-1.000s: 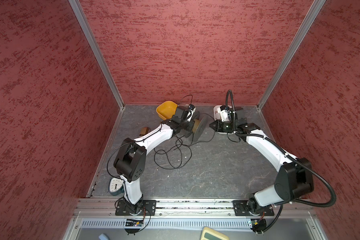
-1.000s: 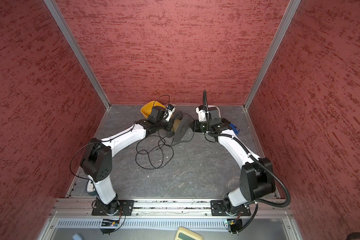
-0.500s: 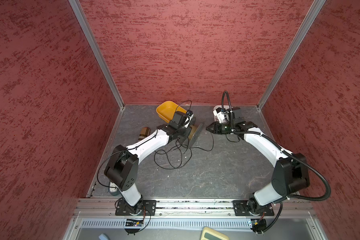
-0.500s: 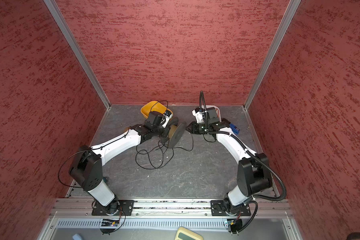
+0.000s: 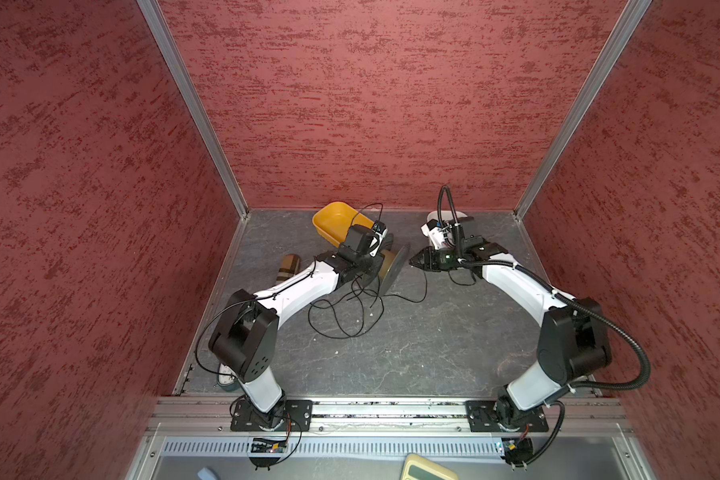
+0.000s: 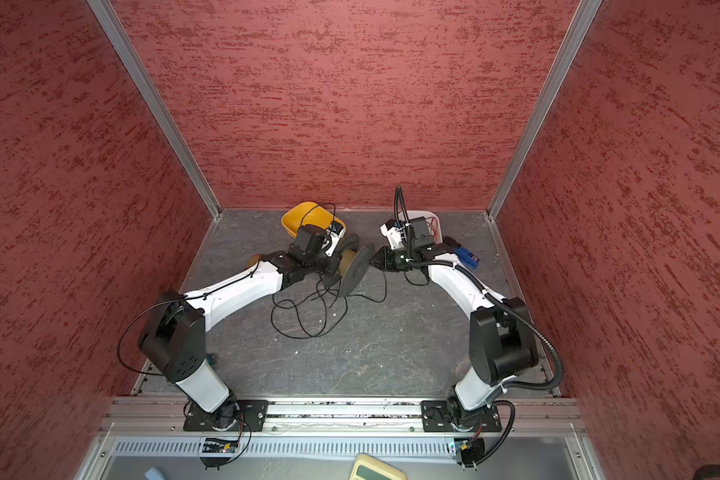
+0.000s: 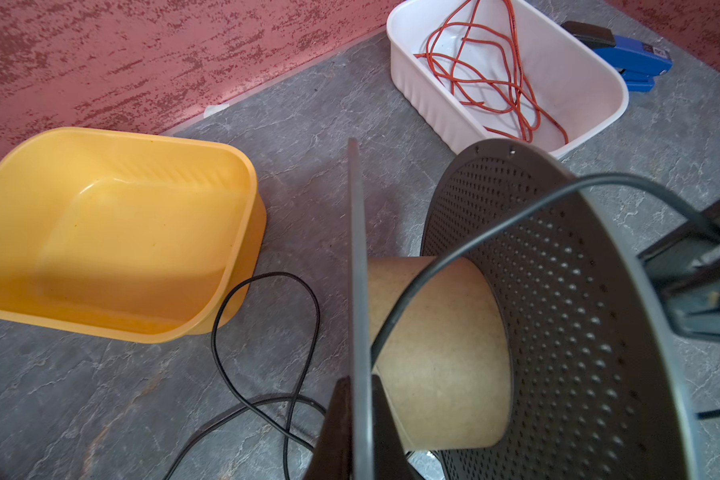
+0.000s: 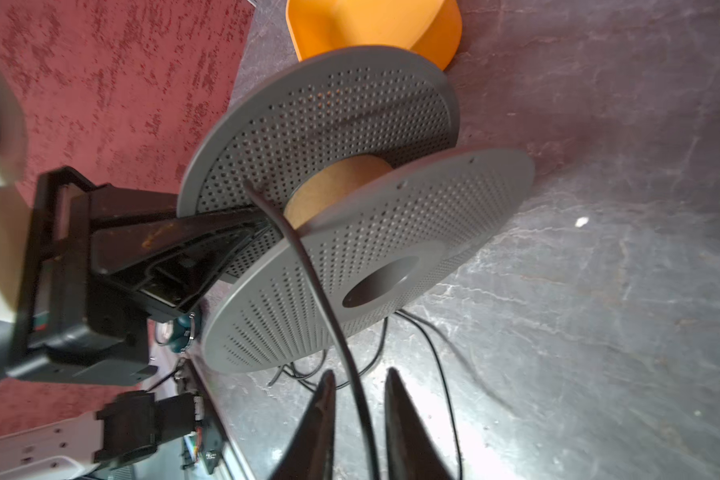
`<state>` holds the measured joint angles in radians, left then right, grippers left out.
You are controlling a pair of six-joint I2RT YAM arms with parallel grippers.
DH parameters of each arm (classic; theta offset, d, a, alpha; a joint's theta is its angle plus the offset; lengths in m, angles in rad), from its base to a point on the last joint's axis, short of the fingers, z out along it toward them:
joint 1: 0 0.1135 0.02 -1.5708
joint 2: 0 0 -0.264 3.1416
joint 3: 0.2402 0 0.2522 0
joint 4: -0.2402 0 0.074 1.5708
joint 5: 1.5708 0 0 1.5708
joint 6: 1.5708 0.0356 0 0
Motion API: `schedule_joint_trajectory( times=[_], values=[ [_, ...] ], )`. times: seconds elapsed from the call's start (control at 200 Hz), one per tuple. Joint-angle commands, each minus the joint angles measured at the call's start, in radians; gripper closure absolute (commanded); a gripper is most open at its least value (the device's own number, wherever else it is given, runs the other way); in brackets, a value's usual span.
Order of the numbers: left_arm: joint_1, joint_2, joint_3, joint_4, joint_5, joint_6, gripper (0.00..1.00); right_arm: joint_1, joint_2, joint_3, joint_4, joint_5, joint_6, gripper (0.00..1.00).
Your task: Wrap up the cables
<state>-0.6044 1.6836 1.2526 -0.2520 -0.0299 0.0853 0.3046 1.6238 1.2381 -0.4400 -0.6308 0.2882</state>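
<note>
The cable hangs over the spool's edge [image 7: 572, 185] and the spool sits low, so the robot's left gripper should raise the spool before the right gripper takes the cable [image 5: 425, 281] underneath.
A grey perforated spool [image 5: 393, 270] [image 6: 356, 270] with a cardboard core [image 7: 441, 353] is held up just above the floor, near the back. My left gripper [image 5: 371, 270] [image 7: 360, 380] is shut on the rim of one flange. The cable, a thin black wire [image 5: 337, 332] [image 6: 304, 336] [image 7: 267, 274], lies in loose loops on the floor beneath the spool. One strand [image 8: 308, 266] runs from the core over the other flange and between the fingertips of my right gripper [image 5: 412, 262] [image 6: 373, 262] [image 8: 358, 376]. That gripper is narrowly open, with a gap on each side of the wire.
An empty yellow tub [image 5: 329, 220] [image 7: 100, 232] sits behind the spool at the back wall. A white tub [image 7: 433, 104] [image 6: 431, 218] holding red wire and a blue stapler [image 7: 632, 62] [image 6: 466, 255] are at the back right. A brown checked roll [image 5: 287, 268] lies left of my left arm.
My right gripper has moved left, closer to the spool, and its jaws have narrowed around the wire. My left arm has shifted slightly with the spool still held.
</note>
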Motion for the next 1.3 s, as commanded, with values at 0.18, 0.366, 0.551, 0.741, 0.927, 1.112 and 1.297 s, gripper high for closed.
schedule_joint_trajectory(
  times=[0.18, 0.366, 0.551, 0.741, 0.927, 1.112, 1.297],
  values=[
    [0.007, 0.008, -0.016, 0.086, 0.020, -0.030, 0.85, 0.006, -0.047, 0.032, 0.006, 0.106, 0.001, 1.00],
    [0.022, 0.008, -0.029, 0.106, 0.063, -0.052, 0.64, 0.007, -0.080, 0.034, 0.031, 0.147, 0.015, 1.00],
    [0.025, 0.026, -0.025, 0.108, 0.087, -0.065, 0.60, 0.006, -0.111, 0.030, 0.075, 0.158, 0.038, 1.00],
    [0.023, 0.042, -0.025, 0.116, 0.099, -0.074, 0.58, 0.007, -0.114, 0.037, 0.106, 0.142, 0.059, 1.00],
    [0.023, 0.059, -0.016, 0.124, 0.090, -0.076, 0.58, 0.006, -0.111, 0.036, 0.124, 0.130, 0.064, 1.00],
    [0.028, 0.085, -0.003, 0.157, 0.079, -0.105, 0.58, 0.006, -0.143, 0.014, 0.163, 0.137, 0.066, 1.00],
    [0.033, 0.114, 0.029, 0.182, 0.087, -0.134, 0.58, 0.005, -0.133, 0.012, 0.156, 0.136, 0.060, 1.00]
  ],
)
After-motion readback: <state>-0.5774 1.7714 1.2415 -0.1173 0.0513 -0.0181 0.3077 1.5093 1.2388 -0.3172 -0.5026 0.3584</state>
